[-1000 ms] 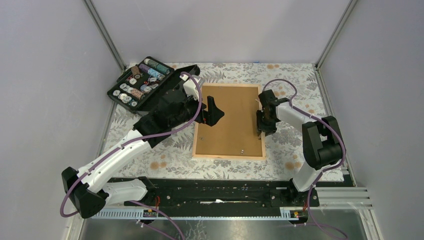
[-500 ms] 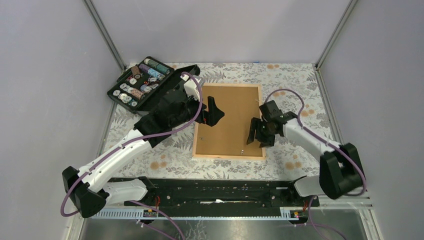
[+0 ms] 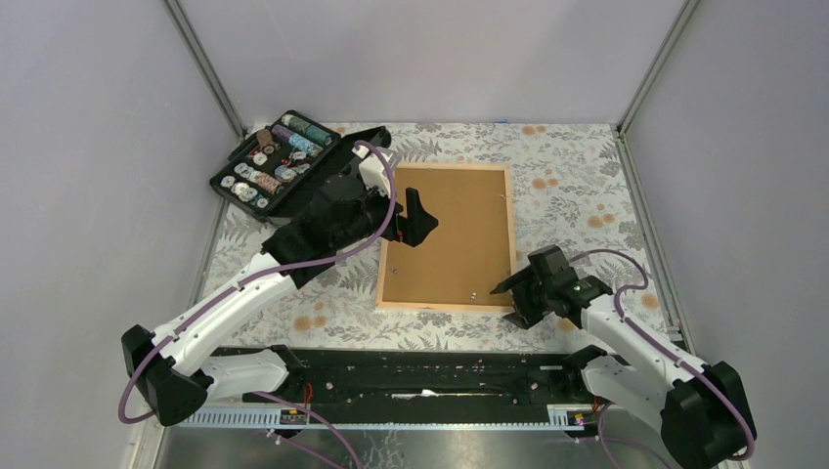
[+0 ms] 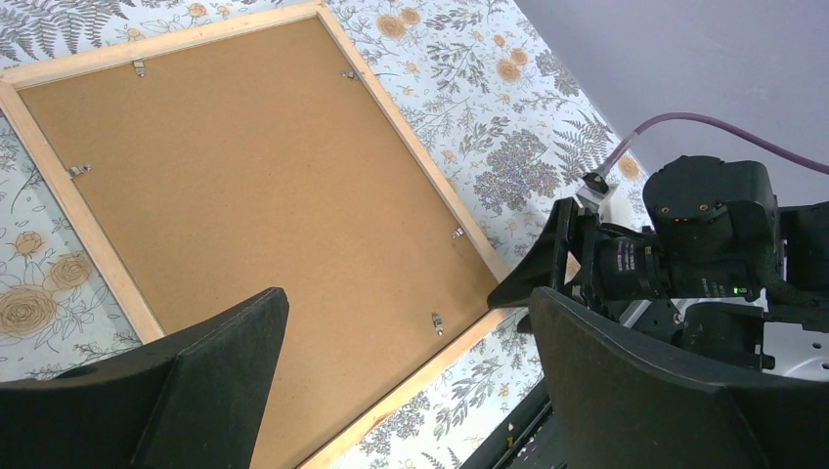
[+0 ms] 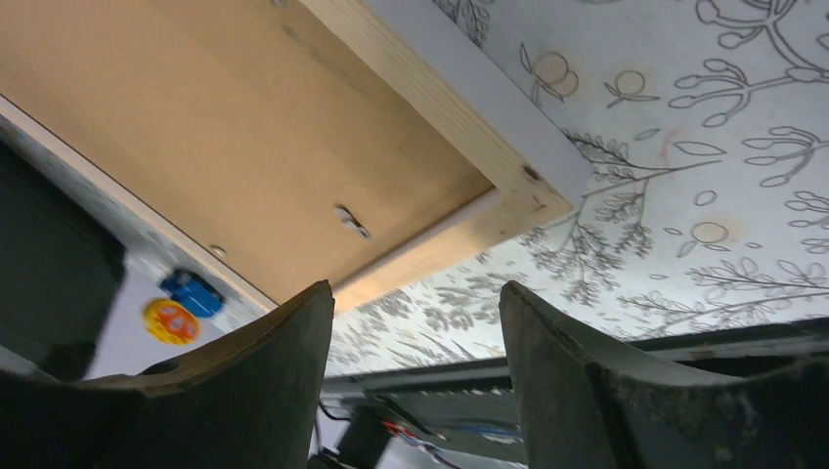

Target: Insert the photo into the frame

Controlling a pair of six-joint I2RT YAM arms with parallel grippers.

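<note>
I see the frame lying lengthwise, its far edge (image 3: 454,166) deep at the back, so next I grip its near corner (image 5: 531,203) with my right gripper and turn the frame crosswise.
The pale wood frame (image 3: 448,307) lies flat on the floral cloth with the plain brown backing board (image 3: 450,230) filling it, held by small metal clips. The photo is hidden. My left gripper (image 3: 422,220) is open and empty, hovering over the board's left part. In the left wrist view (image 4: 406,322) it looks down on the board (image 4: 254,186) and the frame's edge (image 4: 411,147). My right gripper (image 3: 505,303) is open and empty just off the frame's near right corner. The right wrist view (image 5: 415,303) shows that corner (image 5: 518,195) close ahead.
An open black case (image 3: 279,161) with several spools stands at the back left, beside the left arm. A black rail (image 3: 420,376) runs along the near edge. Grey walls close in the left, back and right sides.
The right arm has drawn back from the frame's right edge to its near right corner, jaws open. The left arm and the frame have not moved.
</note>
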